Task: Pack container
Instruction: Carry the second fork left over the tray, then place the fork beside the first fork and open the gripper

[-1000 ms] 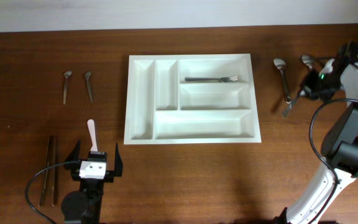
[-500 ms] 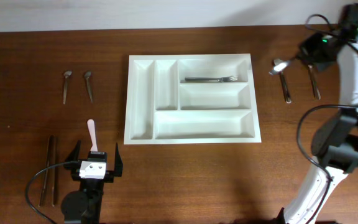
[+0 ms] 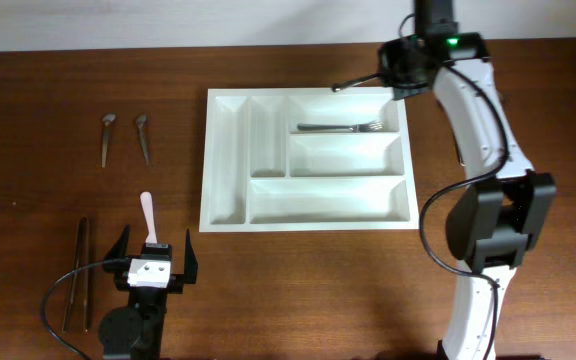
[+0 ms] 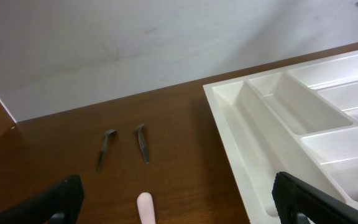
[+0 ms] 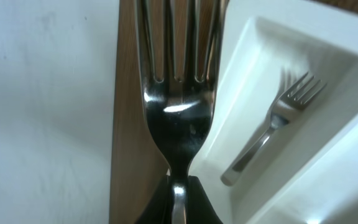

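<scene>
My right gripper has the held fork's teeth (image 5: 192, 50) facing the same way as the packed fork's teeth, so it should go on over the top long compartment (image 3: 338, 111) before it lets go there.
The white tray (image 3: 229, 160) lies mid-table with one fork (image 3: 340, 127) in its top long compartment. My right gripper (image 3: 400, 72) is shut on a second fork (image 3: 358, 84), held above the tray's back right rim with the tines pointing right. In the right wrist view the held fork (image 5: 179, 81) fills the centre, the gripper (image 5: 179, 193) is clamped on its neck, and the packed fork (image 5: 272, 124) lies in the tray (image 5: 334, 87) below. My left gripper (image 3: 153, 252) is open and empty at the front left, in front of a pink-handled utensil (image 3: 146, 210).
Two spoons (image 3: 107, 138) (image 3: 143, 138) lie left of the tray. Two dark sticks (image 3: 80, 272) lie at the front left. The left wrist view shows the open left gripper (image 4: 179, 208), the pink handle (image 4: 145, 208), both spoons (image 4: 104, 148) and the tray's left end (image 4: 229, 118).
My right arm has lifted a fork from the far right of the table and swung it left to the tray's back right rim. The left arm has not moved.
</scene>
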{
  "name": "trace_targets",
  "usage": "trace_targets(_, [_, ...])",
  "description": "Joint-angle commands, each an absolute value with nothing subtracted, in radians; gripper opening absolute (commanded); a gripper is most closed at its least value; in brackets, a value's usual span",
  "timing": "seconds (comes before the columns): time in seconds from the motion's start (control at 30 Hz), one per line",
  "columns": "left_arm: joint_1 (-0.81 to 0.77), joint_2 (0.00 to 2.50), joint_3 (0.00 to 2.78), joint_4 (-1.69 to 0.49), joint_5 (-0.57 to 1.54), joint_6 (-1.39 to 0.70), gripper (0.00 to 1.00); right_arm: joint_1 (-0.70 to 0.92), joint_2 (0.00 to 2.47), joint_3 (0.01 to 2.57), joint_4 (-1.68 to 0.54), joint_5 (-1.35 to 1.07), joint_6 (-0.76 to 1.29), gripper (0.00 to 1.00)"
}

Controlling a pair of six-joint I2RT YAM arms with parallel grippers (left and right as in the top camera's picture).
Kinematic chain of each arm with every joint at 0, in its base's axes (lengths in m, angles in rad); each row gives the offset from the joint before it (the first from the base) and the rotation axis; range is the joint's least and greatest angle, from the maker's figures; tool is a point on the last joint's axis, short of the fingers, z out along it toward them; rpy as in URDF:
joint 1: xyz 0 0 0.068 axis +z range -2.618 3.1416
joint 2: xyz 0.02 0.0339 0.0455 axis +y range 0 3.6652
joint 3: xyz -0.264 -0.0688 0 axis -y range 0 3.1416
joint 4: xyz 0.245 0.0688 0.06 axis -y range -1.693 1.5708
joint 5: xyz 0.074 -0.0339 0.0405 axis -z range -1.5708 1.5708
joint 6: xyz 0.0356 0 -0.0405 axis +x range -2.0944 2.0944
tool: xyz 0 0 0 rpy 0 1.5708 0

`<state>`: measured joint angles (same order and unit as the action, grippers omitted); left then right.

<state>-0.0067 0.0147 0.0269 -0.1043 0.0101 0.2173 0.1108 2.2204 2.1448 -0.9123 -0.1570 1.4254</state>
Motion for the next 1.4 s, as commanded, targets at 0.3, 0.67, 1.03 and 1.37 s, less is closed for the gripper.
trace_targets(0.3, [-0.002,0.006,0.019,-0.102,0.003,0.218,0.99,0.229,2.321,2.158,-0.900,0.044,1.708,0.05])
trace_targets(0.67, [-0.002,0.006,0.019,-0.102,0.003,0.218,0.99,0.229,2.377,2.158,-0.900,0.037,1.798,0.05])
trace_targets(1.03, [-0.002,0.006,0.019,-0.102,0.003,0.218,0.99,0.229,2.380,2.158,-0.900,0.039,1.808,0.30])
trace_targets(1.37, [-0.002,0.006,0.019,-0.102,0.003,0.218,0.99,0.174,2.370,2.188,-0.802,0.034,1.284,0.81])
